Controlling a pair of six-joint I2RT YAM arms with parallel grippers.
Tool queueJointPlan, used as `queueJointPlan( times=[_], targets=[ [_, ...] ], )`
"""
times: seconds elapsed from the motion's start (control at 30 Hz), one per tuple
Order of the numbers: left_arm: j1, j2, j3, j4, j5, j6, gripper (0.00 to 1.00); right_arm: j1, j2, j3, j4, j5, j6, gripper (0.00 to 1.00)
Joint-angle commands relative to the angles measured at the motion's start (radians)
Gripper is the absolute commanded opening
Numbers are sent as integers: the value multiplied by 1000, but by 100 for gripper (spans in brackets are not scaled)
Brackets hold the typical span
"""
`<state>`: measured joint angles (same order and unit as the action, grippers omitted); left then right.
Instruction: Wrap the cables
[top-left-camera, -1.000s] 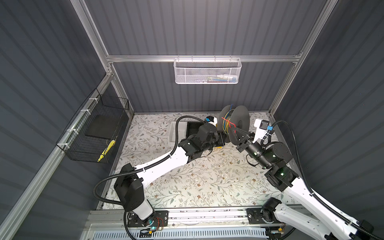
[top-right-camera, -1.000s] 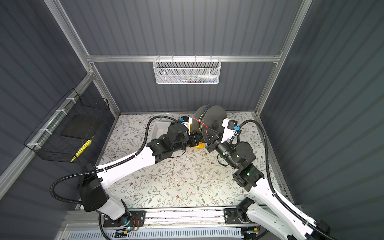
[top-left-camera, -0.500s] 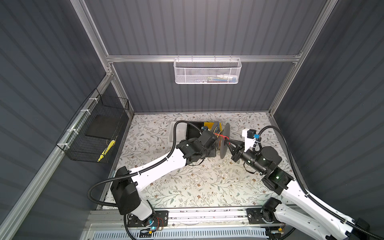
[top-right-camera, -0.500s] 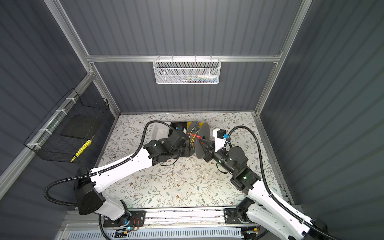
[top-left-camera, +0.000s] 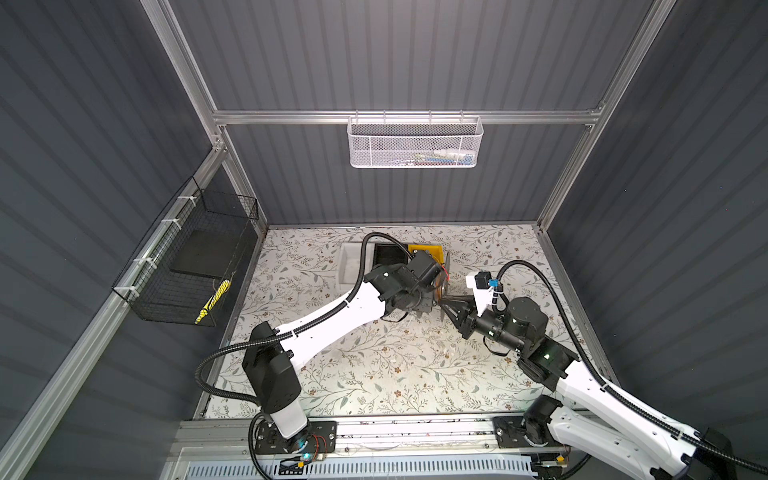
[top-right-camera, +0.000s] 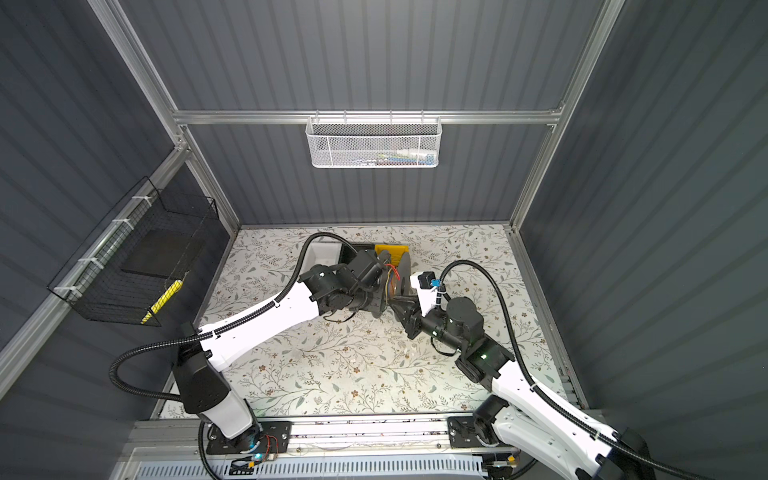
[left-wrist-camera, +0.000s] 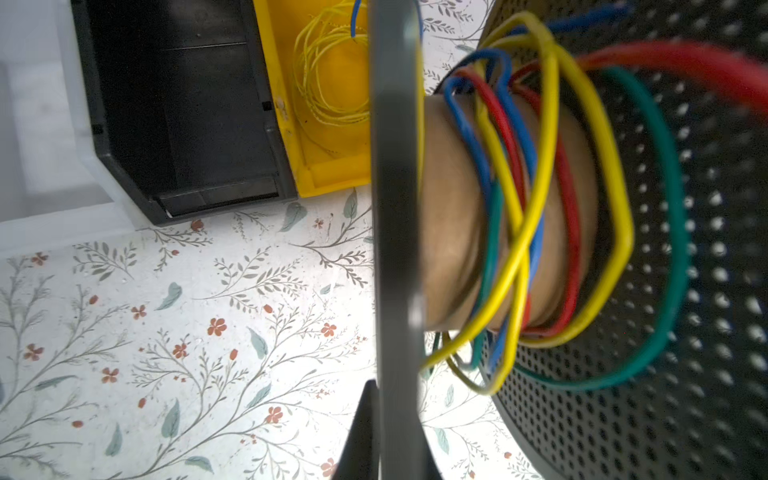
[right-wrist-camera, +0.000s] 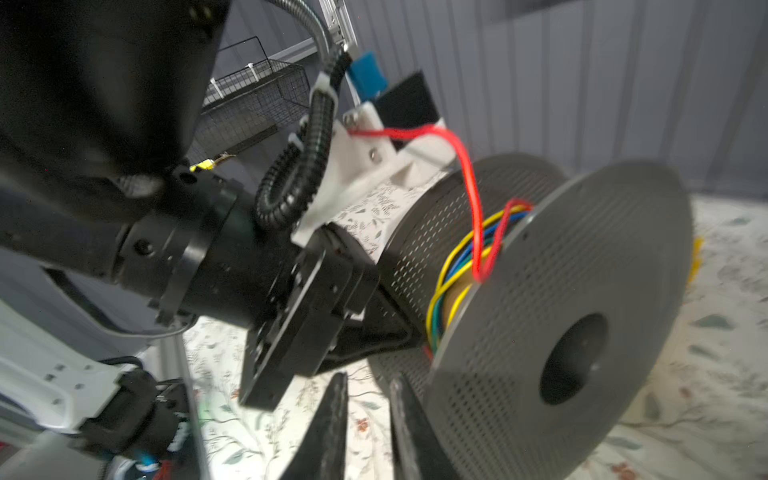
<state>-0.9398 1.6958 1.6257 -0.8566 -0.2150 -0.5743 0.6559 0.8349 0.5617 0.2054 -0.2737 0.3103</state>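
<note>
My left gripper has the red cable (right-wrist-camera: 470, 172) curving up to its wrist, so it should swing the spool toward the cloth's front (top-right-camera: 380, 350) before my right gripper takes the cable.
A grey perforated spool (right-wrist-camera: 561, 311) with a cardboard core (left-wrist-camera: 453, 228) is held above the floral cloth by my left gripper, and shows in both top views (top-left-camera: 445, 272) (top-right-camera: 401, 274). Yellow, blue, green and red cables (left-wrist-camera: 540, 124) lie in loose turns round the core. The red cable (right-wrist-camera: 469, 174) arcs off the spool toward the left wrist. My left gripper (left-wrist-camera: 392, 399) is shut on the rim of one flange (left-wrist-camera: 395, 208). My right gripper (right-wrist-camera: 368, 419) (top-left-camera: 446, 300) stands open just beside the other flange, with only cloth between its fingers.
A yellow bin (top-left-camera: 424, 251) holding thin yellow wire (left-wrist-camera: 328, 83), a black bin (top-left-camera: 388, 254) and a white bin (top-left-camera: 349, 266) sit just behind the spool. A white mesh basket (top-left-camera: 415, 143) hangs on the back wall, a black wire basket (top-left-camera: 187, 266) on the left wall.
Both arms have come down and the spool, earlier held up facing the camera, is now held lower, edge-on, in the air near the bins. The right gripper's jaws have parted.
</note>
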Motion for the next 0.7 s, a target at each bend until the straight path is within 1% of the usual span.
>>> queueJointPlan(
  times=[0.0,0.03,0.07,0.13,0.2,0.27,0.33,0.4,0.43,0.5,0.57,0.63,0.67],
  targets=[
    [8,-31,46,-92,22,108,0,-27,5,31,-60,-53,5,35],
    [8,-46,32,-87,31,131,0,-43,0,40,-73,-96,11,42],
    [8,-62,22,-87,42,156,0,-56,-11,51,-96,-110,13,46],
    [10,-81,15,-105,75,213,0,-77,-37,82,-153,-122,12,51],
    [10,-73,32,-151,113,272,0,-100,-62,134,-244,-150,6,53],
    [8,-59,42,-235,200,336,0,-116,-84,202,-344,-154,-7,55],
    [5,-68,15,-250,270,383,0,-136,-84,286,-461,-171,-29,56],
    [2,-92,-26,-244,299,415,0,-156,-62,381,-580,-161,-53,58],
    [1,-104,-42,-249,302,430,0,-171,-38,431,-646,-175,-63,58],
    [2,-122,-65,-247,315,452,0,-205,31,542,-737,-220,-66,59],
    [2,-133,-78,-244,340,469,0,-226,120,649,-819,-339,-83,57],
    [2,-131,-77,-259,375,489,0,-226,193,731,-883,-440,-111,52],
    [2,-129,-76,-265,387,498,0,-224,222,757,-911,-480,-131,48]
  ],
)
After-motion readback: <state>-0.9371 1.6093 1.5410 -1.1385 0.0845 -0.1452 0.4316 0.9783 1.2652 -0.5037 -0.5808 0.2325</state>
